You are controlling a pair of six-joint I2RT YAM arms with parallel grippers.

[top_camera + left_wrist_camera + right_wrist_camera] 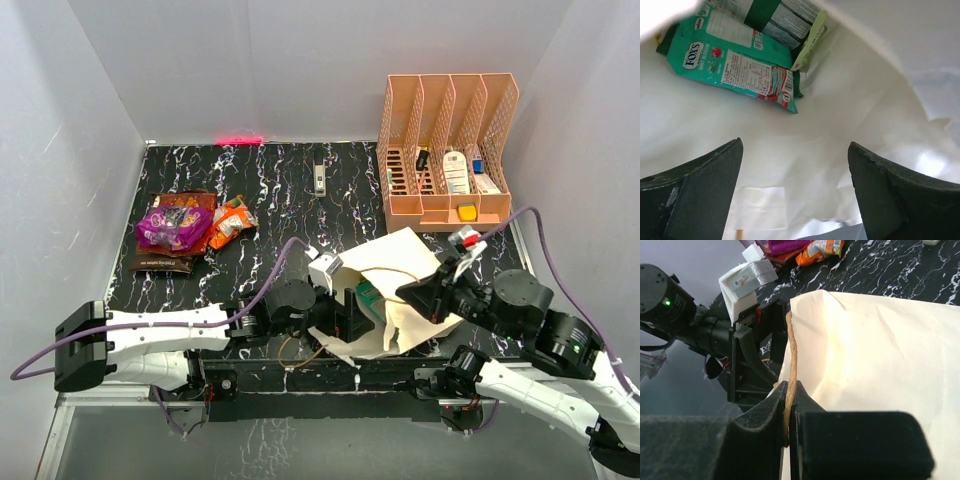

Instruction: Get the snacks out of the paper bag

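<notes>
The bag's upper side (402,254) droops over the Fox's packet. Next, my left gripper backs out while my right gripper lifts the cord handle (386,268) to open the bag.
The paper bag (405,262) lies on its side near the front of the table, its mouth toward the left arm. My left gripper (795,150) is open inside the mouth, over the bag's white inner wall (850,100). Ahead of it lie two snacks, a green Fox's packet (735,65) and a darker green packet (785,17). My right gripper (790,392) is shut on the bag's brown cord handle (792,350) and holds that edge up. Purple (172,225), orange (232,220) and dark brown (160,262) snacks lie on the table at the left.
A peach mesh file organiser (447,150) with small bottles stands at the back right. A small white object (319,180) lies at the back centre. White walls close in the black marbled table (280,200).
</notes>
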